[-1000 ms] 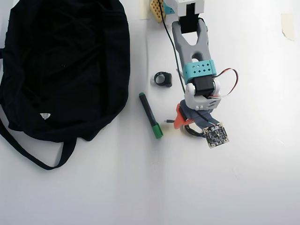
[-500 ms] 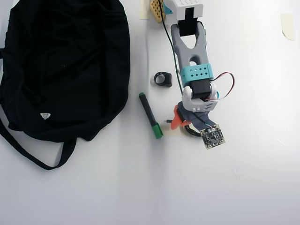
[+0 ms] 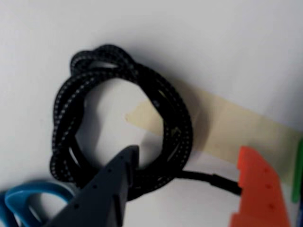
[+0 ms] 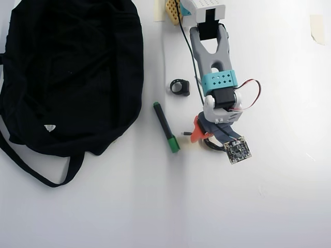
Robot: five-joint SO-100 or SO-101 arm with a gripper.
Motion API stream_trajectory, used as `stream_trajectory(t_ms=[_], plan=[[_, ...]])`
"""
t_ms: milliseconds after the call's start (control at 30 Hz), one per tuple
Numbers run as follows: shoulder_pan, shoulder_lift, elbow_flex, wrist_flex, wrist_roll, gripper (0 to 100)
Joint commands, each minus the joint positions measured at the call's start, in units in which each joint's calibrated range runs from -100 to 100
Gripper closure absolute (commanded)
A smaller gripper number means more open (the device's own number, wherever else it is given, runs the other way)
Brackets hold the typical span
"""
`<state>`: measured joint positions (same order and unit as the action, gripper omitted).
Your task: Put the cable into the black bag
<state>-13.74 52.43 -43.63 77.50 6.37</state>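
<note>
My gripper is about to lift the cable point(image 3: 179, 130), whose twisted parts wrap around each other, so I expect it will stay coiled and hang as one bundle.
The cable point(image 3: 123, 118) is a black braided coil lying flat on the white table, with its plug end running right toward the orange finger. My gripper point(image 3: 188, 153) is open just above it: the dark grey finger point(image 3: 111, 184) reaches inside the coil and the orange finger point(image 3: 258, 189) stands outside at the right, so the coil's lower right part lies between them. In the overhead view the gripper point(image 4: 202, 135) covers most of the cable point(image 4: 209, 146). The black bag point(image 4: 72, 72) lies flat at the far left, well apart from the gripper.
A green marker point(image 4: 166, 127) lies between bag and gripper and shows at the wrist view's right edge point(image 3: 298, 170). A small black ring point(image 4: 180, 87) sits above it. Beige tape point(image 3: 227, 127) lies under the cable. Blue scissor-like handles point(image 3: 28, 198) are at the lower left.
</note>
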Motion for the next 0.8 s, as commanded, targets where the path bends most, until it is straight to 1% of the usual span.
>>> stream_trajectory(t_ms=[0,767], plan=[[-0.4,-0.81,-2.37,-0.84,-0.13,73],[-0.4,0.52,-2.37,-0.93,0.02,73]])
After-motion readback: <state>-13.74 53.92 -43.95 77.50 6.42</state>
